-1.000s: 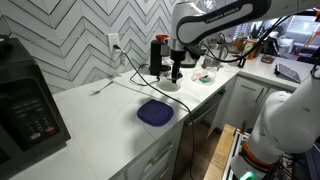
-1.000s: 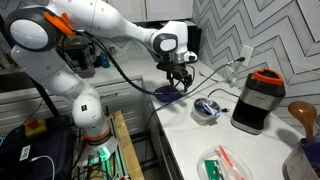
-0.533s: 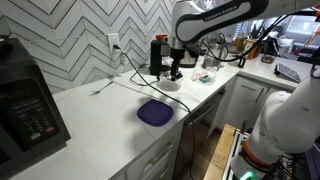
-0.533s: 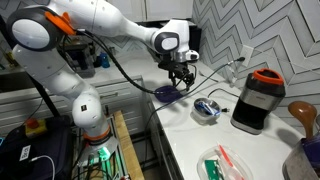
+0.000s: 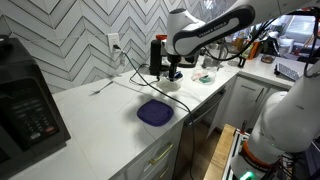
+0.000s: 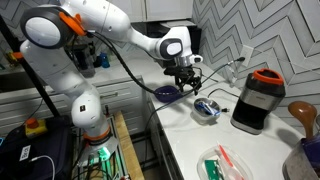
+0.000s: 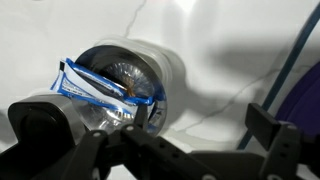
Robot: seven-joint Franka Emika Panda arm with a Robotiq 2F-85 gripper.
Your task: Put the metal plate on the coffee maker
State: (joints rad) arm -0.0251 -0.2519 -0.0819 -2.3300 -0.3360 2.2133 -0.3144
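Note:
I should lower my gripper and move it across to the metal plate's near rim (image 7: 163, 92) next, as my open fingers are still above the metal plate and off to one side of it, and then close it on that rim (image 6: 198, 105).
The metal plate is a small round silver dish with a blue wrapper in it. It lies on the white counter in both exterior views (image 5: 170, 85) (image 6: 207, 108) and sits at the left in the wrist view (image 7: 118, 82). The coffee maker (image 5: 158, 54) (image 6: 255, 100) is a narrow black machine with a red top, standing just beyond the dish by the wall. My gripper (image 5: 175, 72) (image 6: 188, 86) (image 7: 157, 118) hangs open and empty well above the counter. It is higher than the dish and off to one side of it.
A purple plate (image 5: 155, 113) (image 6: 166, 93) (image 7: 311, 108) lies on the counter near the front edge. A black microwave (image 5: 25, 100) stands at the far end. A power cord (image 5: 128, 72) (image 7: 296, 62) trails across the counter. Green and white packets (image 6: 222, 164) lie further along.
The gripper has shifted a little toward the metal dish and the arm's elbow has swung. The dish, the plate and the coffee maker have not moved.

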